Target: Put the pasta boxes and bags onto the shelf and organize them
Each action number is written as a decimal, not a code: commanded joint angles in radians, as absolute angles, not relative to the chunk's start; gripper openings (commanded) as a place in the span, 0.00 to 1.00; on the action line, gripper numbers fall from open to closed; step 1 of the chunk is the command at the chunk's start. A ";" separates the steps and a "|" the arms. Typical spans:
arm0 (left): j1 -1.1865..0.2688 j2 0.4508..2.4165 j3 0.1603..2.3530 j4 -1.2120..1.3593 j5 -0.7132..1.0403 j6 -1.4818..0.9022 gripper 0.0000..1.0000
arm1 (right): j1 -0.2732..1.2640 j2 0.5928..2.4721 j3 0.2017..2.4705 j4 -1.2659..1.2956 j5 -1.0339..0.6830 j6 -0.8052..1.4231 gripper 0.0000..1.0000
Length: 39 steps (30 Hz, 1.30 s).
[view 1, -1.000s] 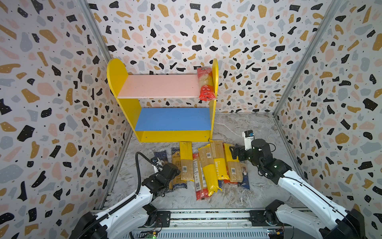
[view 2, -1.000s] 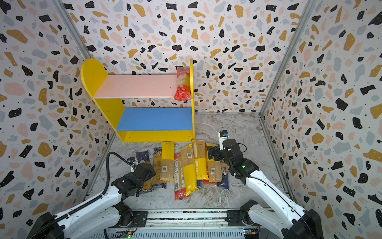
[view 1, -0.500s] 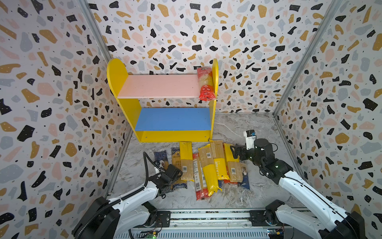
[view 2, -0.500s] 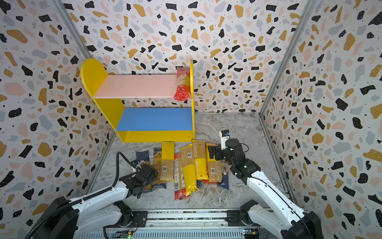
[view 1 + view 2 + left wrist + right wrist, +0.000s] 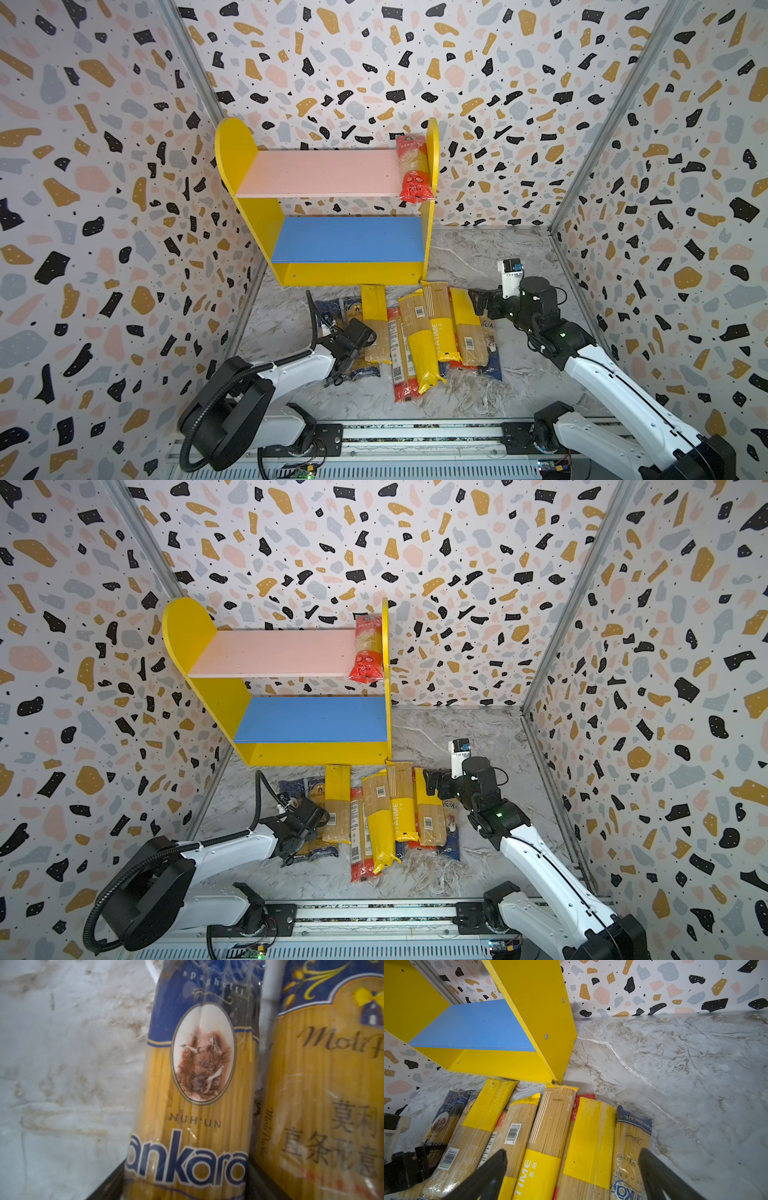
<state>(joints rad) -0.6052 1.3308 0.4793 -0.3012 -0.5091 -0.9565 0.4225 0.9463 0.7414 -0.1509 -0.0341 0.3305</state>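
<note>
My left gripper should keep closing, since the Ankara bag (image 5: 198, 1076) lies between my fingers, with one at each side (image 5: 138, 1124). I need to grip it firmly before lifting the bag.
The shelf (image 5: 349, 274) (image 5: 316, 754) stands at the back with one red bag (image 5: 413, 174) on its pink upper board against the right panel. Its blue board is bare. Several spaghetti packs (image 5: 424, 332) lie side by side on the floor in front of it. My left gripper (image 5: 347, 357) (image 5: 187, 1188) is down on the leftmost one, a blue-topped Ankara bag (image 5: 197, 1084), with a jaw closing in on each side. My right gripper (image 5: 478, 301) (image 5: 573, 1159) hangs open over the far right of the row, above a yellow-banded pack (image 5: 587, 1136) and a blue-topped bag (image 5: 631, 1142).
A second blue-topped bag (image 5: 322, 1084) lies right beside the gripped one. Patterned walls close in on the left, right and back. The arms' base rail (image 5: 415, 432) runs along the front. Bare marble floor (image 5: 675, 1064) lies to the right of the shelf.
My left arm has dropped lower and its jaws have narrowed onto the leftmost bag. My right gripper has drifted slightly right and stays open.
</note>
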 commanded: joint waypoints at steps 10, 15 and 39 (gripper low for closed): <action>-0.611 1.422 0.466 -0.234 -0.365 -0.943 0.64 | 0.388 0.976 0.749 -0.122 -0.081 0.320 0.99; -0.621 1.406 0.388 -0.163 -0.291 -1.008 0.72 | 0.385 0.980 0.752 -0.121 -0.083 0.320 0.99; -0.667 1.486 0.264 0.015 -0.228 -1.068 0.06 | 0.385 0.961 0.753 -0.140 -0.083 0.326 0.99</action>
<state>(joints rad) -0.6418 1.3777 0.3740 0.1406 -0.5507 -1.0039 0.3882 0.9813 0.7414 -0.1387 -0.0795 0.3305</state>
